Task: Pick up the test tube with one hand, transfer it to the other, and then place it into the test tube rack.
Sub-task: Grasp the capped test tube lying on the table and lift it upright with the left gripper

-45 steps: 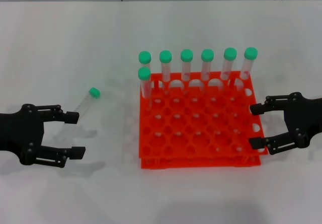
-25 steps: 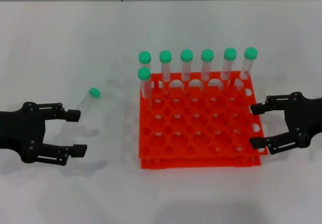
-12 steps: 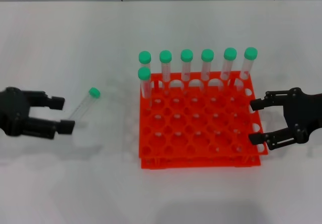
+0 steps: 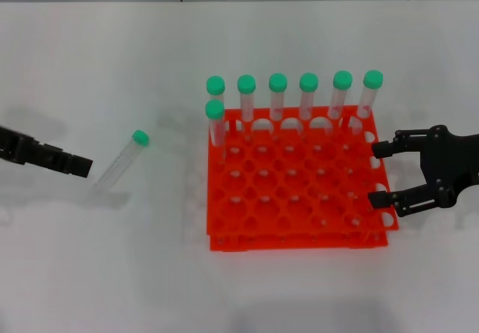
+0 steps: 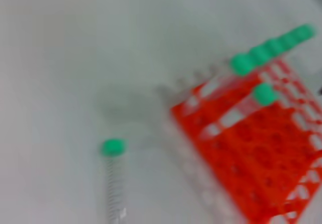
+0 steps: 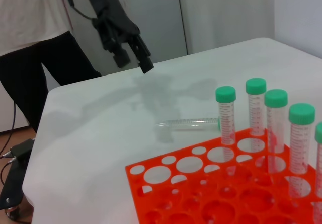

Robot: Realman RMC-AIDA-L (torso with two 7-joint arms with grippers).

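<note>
My left gripper is moving down to the test tube's clear body [image 4: 112, 173], and the tube [image 4: 131, 150] lies free of the rack. The gripper should keep going down until its open fingers are on either side of the tube's body.
The test tube [image 4: 118, 162], clear with a green cap [image 4: 140, 137], lies on the white table left of the orange-red rack [image 4: 299, 243]. It also shows in the left wrist view [image 5: 114, 183] and the right wrist view [image 6: 188, 124]. My left gripper [image 4: 78, 166] is at the far left, turned edge-on, its tip just left of the tube. In the right wrist view it [image 6: 135, 63] hangs above the table with its fingers apart and empty. My right gripper [image 4: 376, 174] is open and empty at the rack's right edge.
Several green-capped tubes [image 4: 278, 97] stand in the rack's back row, and one more [image 4: 215, 123] stands in the second row at the left. A person in dark trousers [image 6: 40, 68] stands beyond the table. The rack also shows in both wrist views [image 5: 251, 148] [image 6: 201, 183].
My left gripper has turned edge-on and swung toward the lying tube. My right gripper has shifted slightly along the rack's right edge. The tube has not moved.
</note>
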